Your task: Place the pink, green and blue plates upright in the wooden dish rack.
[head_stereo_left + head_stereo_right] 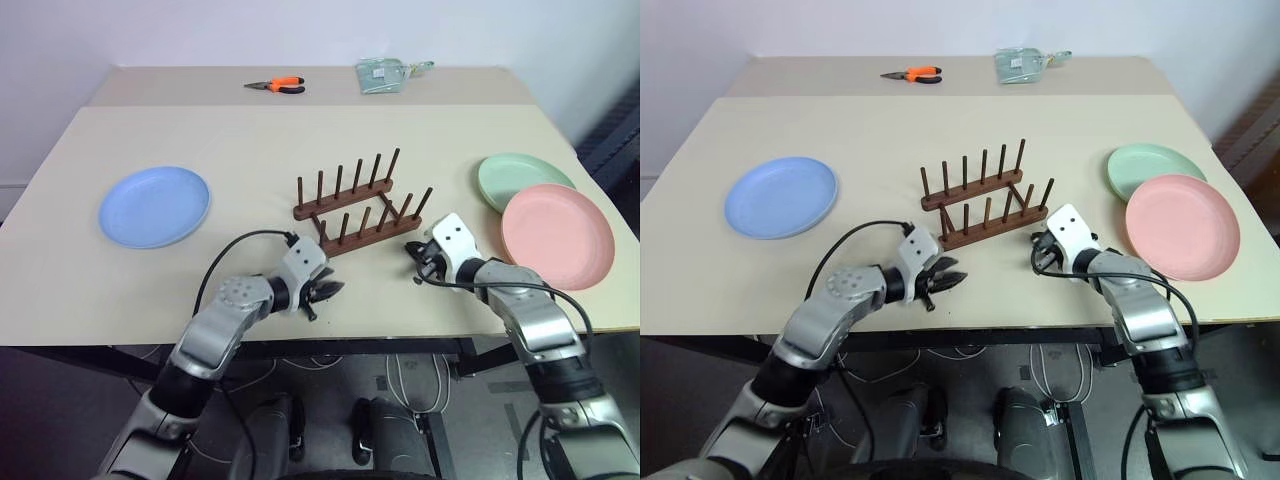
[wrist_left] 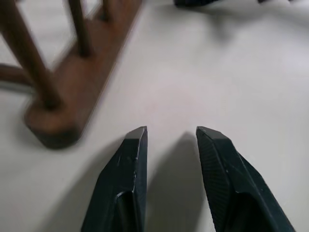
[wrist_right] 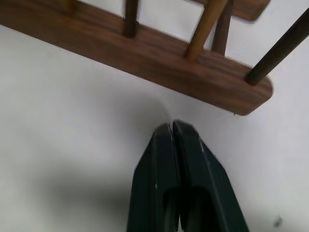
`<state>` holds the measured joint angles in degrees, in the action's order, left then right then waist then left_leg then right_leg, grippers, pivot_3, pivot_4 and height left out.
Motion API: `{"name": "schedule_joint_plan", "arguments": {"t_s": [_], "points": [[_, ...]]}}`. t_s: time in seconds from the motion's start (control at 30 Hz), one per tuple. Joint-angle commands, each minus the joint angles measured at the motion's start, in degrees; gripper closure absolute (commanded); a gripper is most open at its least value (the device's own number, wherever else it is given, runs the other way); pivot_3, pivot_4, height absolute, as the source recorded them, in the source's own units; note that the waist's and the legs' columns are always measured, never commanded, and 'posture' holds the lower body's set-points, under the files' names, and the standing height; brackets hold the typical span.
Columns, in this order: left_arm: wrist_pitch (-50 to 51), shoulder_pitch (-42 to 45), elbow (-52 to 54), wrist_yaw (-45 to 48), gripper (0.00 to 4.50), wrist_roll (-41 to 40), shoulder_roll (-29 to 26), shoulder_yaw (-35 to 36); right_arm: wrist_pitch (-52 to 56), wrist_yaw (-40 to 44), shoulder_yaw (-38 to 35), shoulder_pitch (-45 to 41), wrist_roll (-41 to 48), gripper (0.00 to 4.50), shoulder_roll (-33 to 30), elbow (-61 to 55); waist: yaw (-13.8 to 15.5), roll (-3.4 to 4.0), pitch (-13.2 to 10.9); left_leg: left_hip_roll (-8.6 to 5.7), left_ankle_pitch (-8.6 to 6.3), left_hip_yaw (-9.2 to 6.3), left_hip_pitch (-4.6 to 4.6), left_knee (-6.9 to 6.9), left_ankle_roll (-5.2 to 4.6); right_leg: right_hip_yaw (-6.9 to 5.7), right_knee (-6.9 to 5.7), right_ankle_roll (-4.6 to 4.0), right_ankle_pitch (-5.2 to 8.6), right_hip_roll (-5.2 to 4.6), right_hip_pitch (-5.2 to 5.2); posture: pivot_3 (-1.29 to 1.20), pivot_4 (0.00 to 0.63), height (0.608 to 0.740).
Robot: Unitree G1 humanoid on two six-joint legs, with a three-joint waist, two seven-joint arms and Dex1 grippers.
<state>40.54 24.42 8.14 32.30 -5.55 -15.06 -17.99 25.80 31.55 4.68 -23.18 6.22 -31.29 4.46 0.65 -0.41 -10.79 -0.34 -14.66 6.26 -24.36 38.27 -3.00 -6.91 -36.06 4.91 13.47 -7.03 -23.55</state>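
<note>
The wooden dish rack is standing crooked, and its end [image 1: 327, 246] by my left gripper is too close. Next, I straighten the rack before my right gripper takes the pink plate [image 1: 557, 237].
The wooden dish rack [image 1: 358, 212] stands at the table's middle, dark brown with two rows of upright pegs and nothing in it. A blue plate [image 1: 154, 206] lies flat to the left. At the right, the pink plate [image 1: 557, 235] lies flat and overlaps the near edge of the green plate [image 1: 522, 181]. My left gripper [image 1: 330, 292] hovers low over the table just in front of the rack's left end, fingers [image 2: 128, 164] slightly apart and empty. My right gripper [image 1: 414, 250] sits by the rack's right end, shut with nothing in it.
Orange-handled pliers [image 1: 277, 86] and a small greenish packet [image 1: 382, 75] lie at the table's far edge. The table's near edge [image 1: 330, 340] runs just below both grippers. Open tabletop lies between the rack and the blue plate.
</note>
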Motion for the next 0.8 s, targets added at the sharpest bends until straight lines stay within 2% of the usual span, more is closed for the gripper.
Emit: {"name": "schedule_joint_plan", "arguments": {"t_s": [0.03,0.33,0.5,0.53,0.57,0.67,0.73,0.8], "points": [[-2.3,3.1,-9.5,-8.3,2.85,5.4,0.8,1.7,-1.8,-1.8,0.5,-4.8,-2.4,4.46,1.9,5.7,-0.1,-0.01,0.0,0.0,0.0,0.0,0.02,0.0,0.0,0.0,0.0,0.0,0.0,0.0,0.01,0.0,0.15,0.74],[-12.9,10.7,-26.3,-15.2,2.85,6.8,1.9,5.4,-10.8,-6.9,-0.2,-14.8,-6.2,4.46,7.0,21.6,-1.6,0.0,0.0,0.08,0.06,0.0,0.12,-0.01,0.08,0.02,-0.09,-0.03,-0.01,0.1,0.03,0.0,0.15,0.74],[-14.0,10.1,-26.6,-15.6,2.85,6.8,1.3,6.3,-10.9,-3.9,-2.2,-11.8,-4.1,4.46,4.9,16.7,-1.6,0.0,0.0,0.1,0.08,0.01,0.12,-0.03,0.12,0.03,-0.08,-0.03,-0.01,0.11,0.03,0.0,0.15,0.74],[-14.1,9.4,-25.4,-15.0,2.85,6.7,1.1,6.3,-10.5,-3.0,-3.0,-10.2,-3.7,3.95,3.5,13.8,-1.6,0.01,0.0,0.1,0.08,0.01,0.12,-0.04,0.12,0.03,-0.08,-0.03,-0.01,0.11,0.03,0.0,0.15,0.74],[-13.9,8.3,-23.4,-14.2,2.85,6.4,0.7,6.2,-10.1,-2.4,-4.3,-8.0,-3.5,3.71,1.7,10.0,-1.5,0.01,0.0,0.1,0.07,0.01,0.12,-0.04,0.12,0.06,-0.07,-0.03,-0.01,0.1,0.03,0.0,0.15,0.74],[-13.2,3.8,-14.5,-10.4,2.85,4.2,-0.7,5.9,-6.4,-1.3,-11.8,2.0,-2.5,2.31,-5.5,-5.0,-1.0,0.07,0.0,0.09,0.05,-0.01,0.04,-0.09,0.11,0.06,0.02,-0.02,0.0,-0.02,0.0,0.0,0.15,0.74],[-13.7,1.3,-9.3,-7.2,2.85,2.3,-1.5,5.7,-4.5,-1.6,-15.1,7.3,-3.3,1.29,-9.0,-10.0,-1.1,0.07,0.0,0.07,0.01,-0.02,0.02,-0.11,0.07,0.06,0.04,0.0,0.02,-0.09,-0.01,0.0,0.15,0.74],[-14.3,-0.4,-5.7,-4.1,2.85,0.6,-2.2,5.4,-3.3,-1.6,-17.0,11.1,-3.5,1.29,-11.0,-12.7,-1.3,0.09,0.0,0.07,0.01,-0.01,0.04,-0.09,0.09,0.05,0.05,0.0,0.01,-0.12,0.0,0.0,0.15,0.74]]}}
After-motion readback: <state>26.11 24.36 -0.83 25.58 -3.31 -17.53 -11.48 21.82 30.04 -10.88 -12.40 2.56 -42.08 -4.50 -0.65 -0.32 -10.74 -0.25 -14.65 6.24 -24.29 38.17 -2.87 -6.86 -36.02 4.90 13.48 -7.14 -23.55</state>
